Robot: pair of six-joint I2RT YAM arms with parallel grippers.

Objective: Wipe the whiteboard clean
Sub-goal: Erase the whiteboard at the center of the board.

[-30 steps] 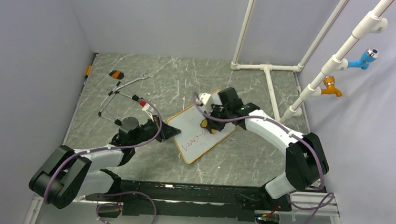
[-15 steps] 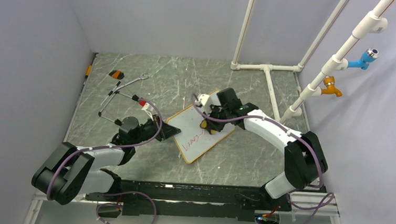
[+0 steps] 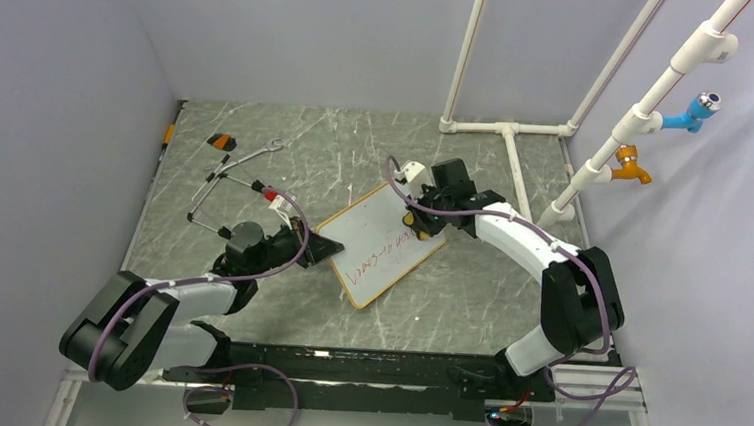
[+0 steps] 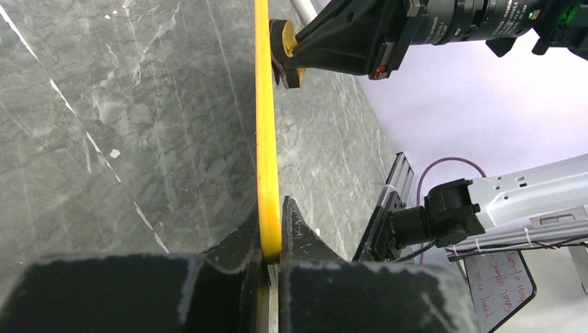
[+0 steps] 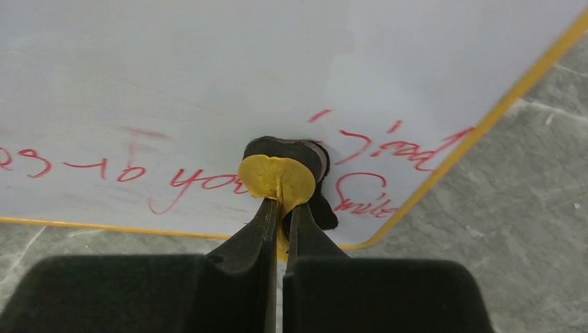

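Note:
Red words [image 5: 392, 163] are still there between the eraser and the corner of the board, so the robot's right gripper should wipe the eraser back across them toward the yellow-orange frame [image 5: 448, 166].
The whiteboard [image 3: 367, 230] lies slanted mid-table, white with a thin yellow-orange frame and a line of red writing [image 3: 382, 253]. My left gripper [image 3: 330, 253] is shut on its left edge; in the left wrist view the frame [image 4: 267, 132] runs edge-on between the jaws [image 4: 272, 239]. My right gripper [image 3: 414, 223] is shut on a small yellow eraser [image 5: 279, 177], whose black pad [image 5: 291, 148] presses on the board [image 5: 208, 76] among the red writing [image 5: 173, 182] near the board's right corner. The left wrist view catches the eraser [image 4: 284, 48] too.
A wrench [image 3: 262, 150], thin metal tools [image 3: 209, 186], a red-tipped piece [image 3: 272, 196] and a small orange-and-black piece [image 3: 222, 142] lie at the back left. White pipes [image 3: 509, 132] stand at the back right, with a blue tap [image 3: 696, 110] and an orange tap [image 3: 632, 166].
My right gripper has slid the eraser toward the board's far right edge, uncovering more red writing. The left gripper and the board have stayed put.

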